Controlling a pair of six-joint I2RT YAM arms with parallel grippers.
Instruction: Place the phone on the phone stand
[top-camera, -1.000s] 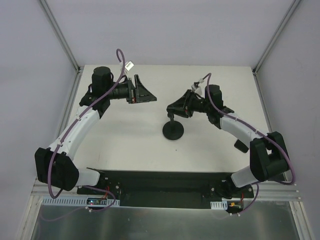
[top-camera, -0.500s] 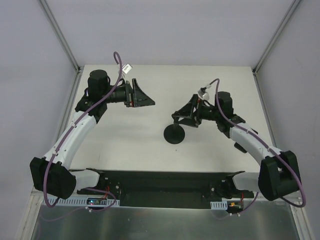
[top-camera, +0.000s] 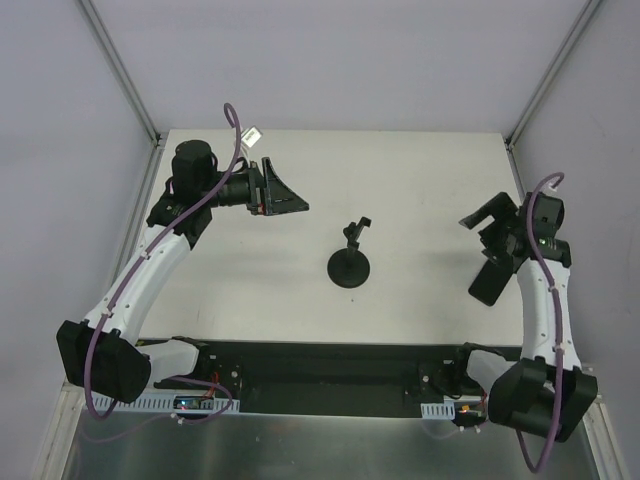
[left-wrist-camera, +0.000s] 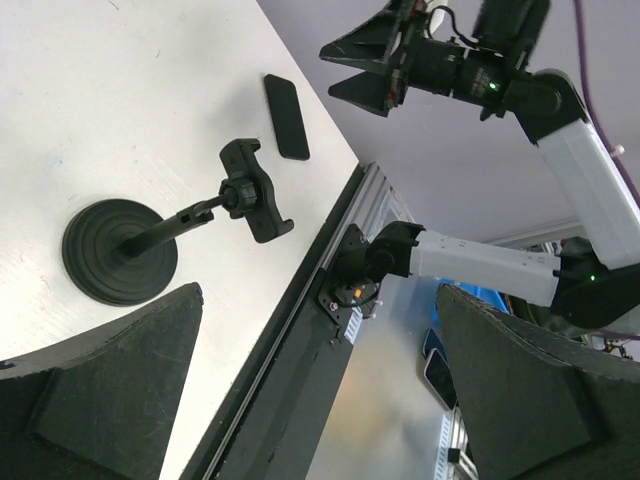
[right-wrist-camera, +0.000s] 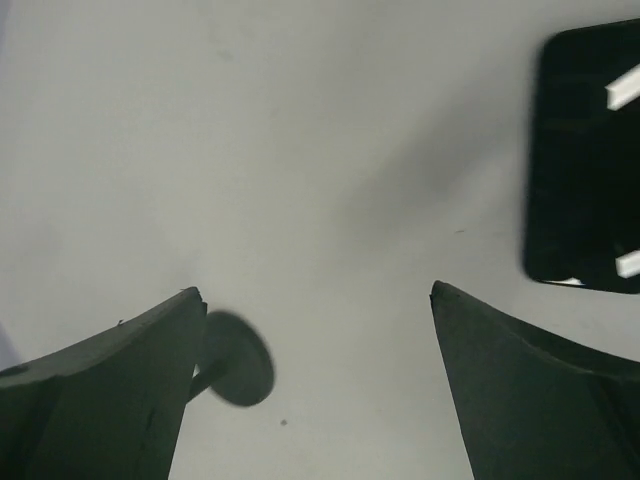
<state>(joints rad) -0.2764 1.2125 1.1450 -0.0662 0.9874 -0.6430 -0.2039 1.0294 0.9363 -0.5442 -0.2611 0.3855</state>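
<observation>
The phone (top-camera: 489, 284) is lying flat and away from the phone stand, so my right gripper should keep moving down over its far end (top-camera: 499, 268) until the fingers are around its long sides.
The phone stand (top-camera: 350, 267) sits mid-table on its round disc base, with a tilted stem and an empty clamp bracket (top-camera: 353, 229) on top. It also shows in the left wrist view as the phone stand (left-wrist-camera: 118, 250). The phone (top-camera: 490, 282), a flat black slab, lies on the table at the right; the phone (left-wrist-camera: 287, 115) and phone (right-wrist-camera: 585, 160) also appear in the wrist views. My right gripper (top-camera: 480, 228) hovers open just beyond the phone, holding nothing. My left gripper (top-camera: 290, 190) hangs open at the back left, well away from the stand.
The table's right edge and frame rail (top-camera: 525, 200) run close to the right arm. A black base plate (top-camera: 320, 365) lines the near edge between the arm mounts. White walls enclose the back and sides.
The right gripper has opened and swung from the stand's clamp far to the right, over by the phone. The left arm has barely shifted.
</observation>
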